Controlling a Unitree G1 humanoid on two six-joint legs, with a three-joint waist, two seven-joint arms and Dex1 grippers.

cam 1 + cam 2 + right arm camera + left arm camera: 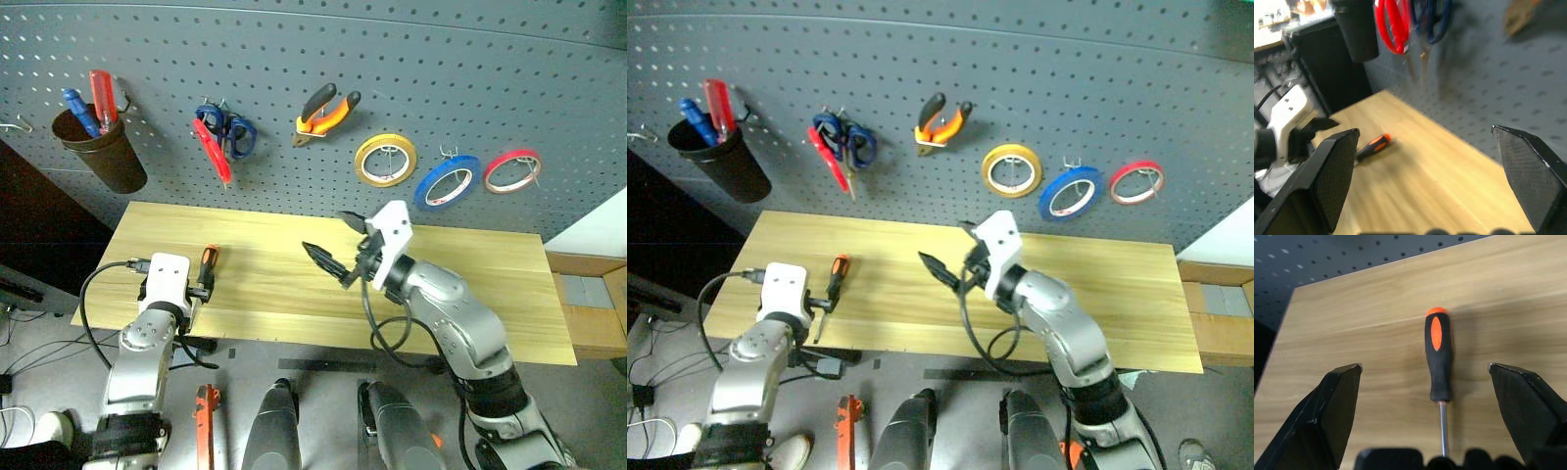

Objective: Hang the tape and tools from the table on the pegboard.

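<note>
My left gripper is open with the screwdriver's black handle [1439, 355] lengthwise midway within its fingers, so I should keep lowering it until they straddle the handle's lower half [1441, 379], and then close them.
The slim screwdriver [208, 262] with an orange-and-black handle lies on the light wood table [470, 294] near its left end. My left gripper [1423, 367] hovers just over it, open, with the handle [1438, 352] between the two fingers and untouched. My right gripper [325, 231] is open and empty above the middle of the table, pointing left. On the dark grey pegboard [441, 69] hang the red-handled scissors [213, 149], the orange-and-black pliers [326, 113] and the blue tape [447, 183].
A dark cup [103, 147] holding a red and a blue screwdriver hangs at the pegboard's left. Blue-handled scissors [235, 132] hang beside the red ones. A yellow roll [385, 160] and a red roll [511, 170] flank the blue tape.
</note>
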